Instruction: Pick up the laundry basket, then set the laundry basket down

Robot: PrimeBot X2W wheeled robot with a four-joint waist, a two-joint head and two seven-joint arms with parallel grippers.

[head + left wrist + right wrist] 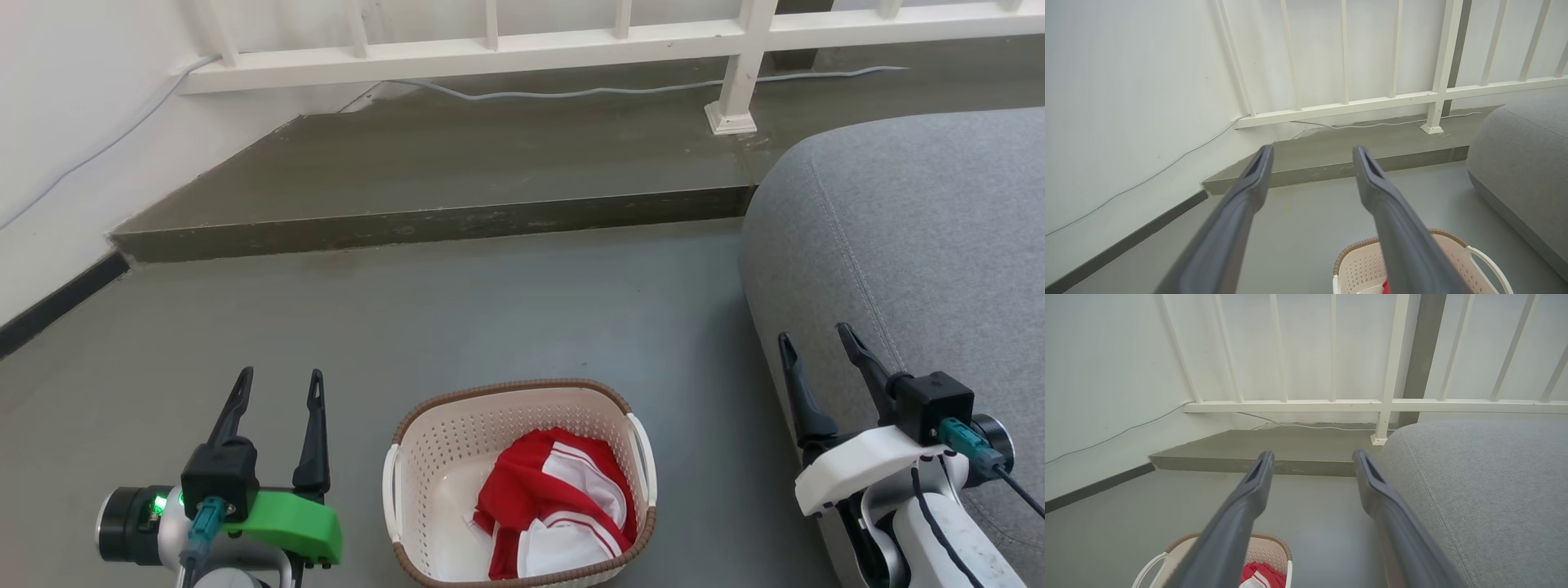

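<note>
I expect the white handles (642,459) to stay fixed and carry the laundry basket level when I lift, because they run in line with the brown rim (616,396).
The laundry basket (424,457) stands on the grey floor low in the head view, cream-white and perforated with a brown rim and white side handles; a red and white garment (555,506) lies in it. Well clear of its left side, my left gripper (279,388) is open, fingers pointing up. To its right, beside the sofa, my right gripper (816,339) is open too. Nothing is between either pair of fingers. The left wrist view has the basket (1359,265) at the bottom behind my left gripper (1312,153); the right wrist view has the basket (1265,549) under my right gripper (1312,457).
A grey sofa (914,261) fills the right side, close to my right arm. A raised step (441,220) crosses the floor ahead, with a white railing (735,82) and a cable (571,91) on it. A white wall (65,147) bounds the left.
</note>
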